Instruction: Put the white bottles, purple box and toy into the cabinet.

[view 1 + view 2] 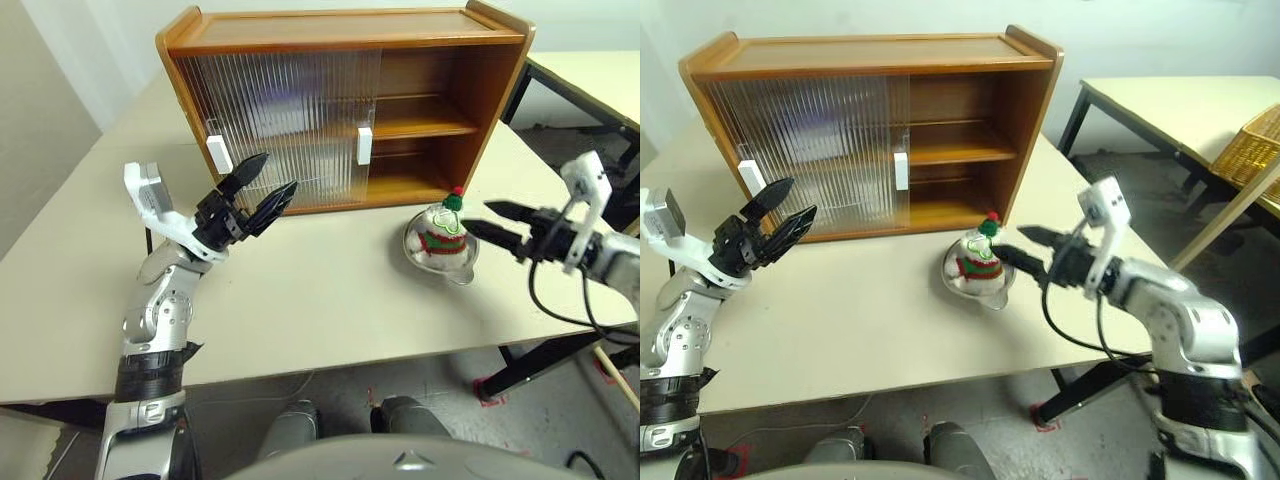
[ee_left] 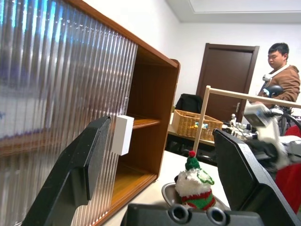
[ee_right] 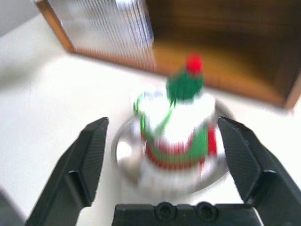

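The toy's red-and-green band (image 1: 442,243) is above the bowl's rim and lined up with the gap between the right gripper's open fingers, so the robot should keep that gripper going toward the band (image 1: 978,268) and close it there.
The toy (image 1: 442,228), a white plush figure with a red-and-green band and red-topped hat, sits in a shallow metal bowl (image 1: 452,266) on the table, in front of the cabinet (image 1: 340,30). The cabinet's right half stands open. My right gripper (image 1: 478,215) is open just to the right of the toy, fingers pointing at it and apart from it. In the right wrist view the toy (image 3: 176,120) lies between the spread fingers (image 3: 89,155). My left gripper (image 1: 277,172) is open in front of the ribbed doors, near the left handle (image 1: 217,155). The white bottles and purple box are hidden; lilac and blue tints show through the doors.
Both sliding doors (image 1: 290,120) cover the cabinet's left and middle. A second table (image 1: 590,80) with a wicker basket (image 1: 1250,150) stands at the back right. A person (image 2: 282,70) is behind it. A cable hangs from my right wrist over the table's front edge.
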`<state>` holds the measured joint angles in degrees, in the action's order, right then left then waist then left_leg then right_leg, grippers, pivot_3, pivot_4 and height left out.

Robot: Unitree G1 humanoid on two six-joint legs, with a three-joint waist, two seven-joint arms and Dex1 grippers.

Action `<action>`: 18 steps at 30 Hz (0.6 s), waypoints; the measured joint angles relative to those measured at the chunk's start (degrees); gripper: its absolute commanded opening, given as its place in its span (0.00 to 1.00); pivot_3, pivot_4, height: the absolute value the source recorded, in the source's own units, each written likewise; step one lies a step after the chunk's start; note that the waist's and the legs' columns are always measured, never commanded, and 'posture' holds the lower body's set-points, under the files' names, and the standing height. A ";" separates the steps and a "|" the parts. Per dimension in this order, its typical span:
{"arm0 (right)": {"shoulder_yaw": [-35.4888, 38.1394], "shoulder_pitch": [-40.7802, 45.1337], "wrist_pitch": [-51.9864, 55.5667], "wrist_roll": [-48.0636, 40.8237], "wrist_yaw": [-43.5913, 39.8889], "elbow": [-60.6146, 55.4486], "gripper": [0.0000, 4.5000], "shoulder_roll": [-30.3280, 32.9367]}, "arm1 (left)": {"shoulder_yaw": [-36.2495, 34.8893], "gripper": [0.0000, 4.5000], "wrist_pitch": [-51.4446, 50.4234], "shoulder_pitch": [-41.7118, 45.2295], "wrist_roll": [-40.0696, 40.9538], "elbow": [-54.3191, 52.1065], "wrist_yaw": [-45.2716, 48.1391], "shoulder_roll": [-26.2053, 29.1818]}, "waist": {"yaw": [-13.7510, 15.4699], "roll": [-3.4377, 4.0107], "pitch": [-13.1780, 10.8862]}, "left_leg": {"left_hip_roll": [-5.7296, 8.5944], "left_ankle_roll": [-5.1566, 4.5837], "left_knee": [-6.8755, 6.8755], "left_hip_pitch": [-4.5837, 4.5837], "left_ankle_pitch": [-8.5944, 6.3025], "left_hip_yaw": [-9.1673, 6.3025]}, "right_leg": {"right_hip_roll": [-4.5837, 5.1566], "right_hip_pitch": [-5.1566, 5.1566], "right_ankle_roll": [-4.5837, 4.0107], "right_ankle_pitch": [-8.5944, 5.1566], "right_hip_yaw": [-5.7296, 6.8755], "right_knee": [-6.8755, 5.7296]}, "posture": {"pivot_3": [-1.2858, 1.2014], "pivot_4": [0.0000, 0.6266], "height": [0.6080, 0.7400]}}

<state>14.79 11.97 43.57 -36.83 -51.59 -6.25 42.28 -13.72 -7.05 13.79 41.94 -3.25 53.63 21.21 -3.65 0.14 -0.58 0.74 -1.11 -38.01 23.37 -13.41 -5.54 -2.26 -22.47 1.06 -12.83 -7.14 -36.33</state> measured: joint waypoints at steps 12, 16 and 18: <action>-3.60 -1.44 -2.90 2.77 -0.27 2.08 0.99 -2.20 | 0.01 1.00 -0.02 0.00 -0.01 -0.04 -0.60 0.02 | 0.08 0.00 -0.06 | 0.00 0.06 0.13 -0.01 -0.04 -0.01 | 0.00 -0.02 0.02 -0.10 -0.02 0.06 | 0.49 0.04 1.00; -5.64 -0.22 -5.49 5.05 0.52 4.57 0.99 -3.96 | 0.01 1.00 -0.02 -0.13 0.00 -0.28 -0.93 0.05 | 0.29 0.01 -0.07 | 0.00 0.00 0.18 0.02 0.00 -0.01 | 0.00 -0.06 0.03 -0.16 -0.02 0.07 | 0.49 0.04 1.00; -6.57 0.52 -6.98 6.00 0.51 6.10 0.99 -4.32 | -0.04 1.00 -0.02 -0.39 0.00 -0.64 -1.01 0.13 | 0.44 0.00 -0.07 | -0.01 -0.01 0.21 0.02 0.00 -0.02 | 0.01 -0.07 0.02 -0.20 -0.02 0.07 | 0.49 0.05 1.00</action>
<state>8.22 12.49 36.60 -30.83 -51.08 -0.14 37.95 -13.76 -7.08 13.40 41.94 -3.89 52.62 21.34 -3.21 0.14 -0.65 0.73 -1.12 -37.79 23.40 -13.40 -5.56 -2.26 -22.53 1.08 -13.03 -7.15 -36.25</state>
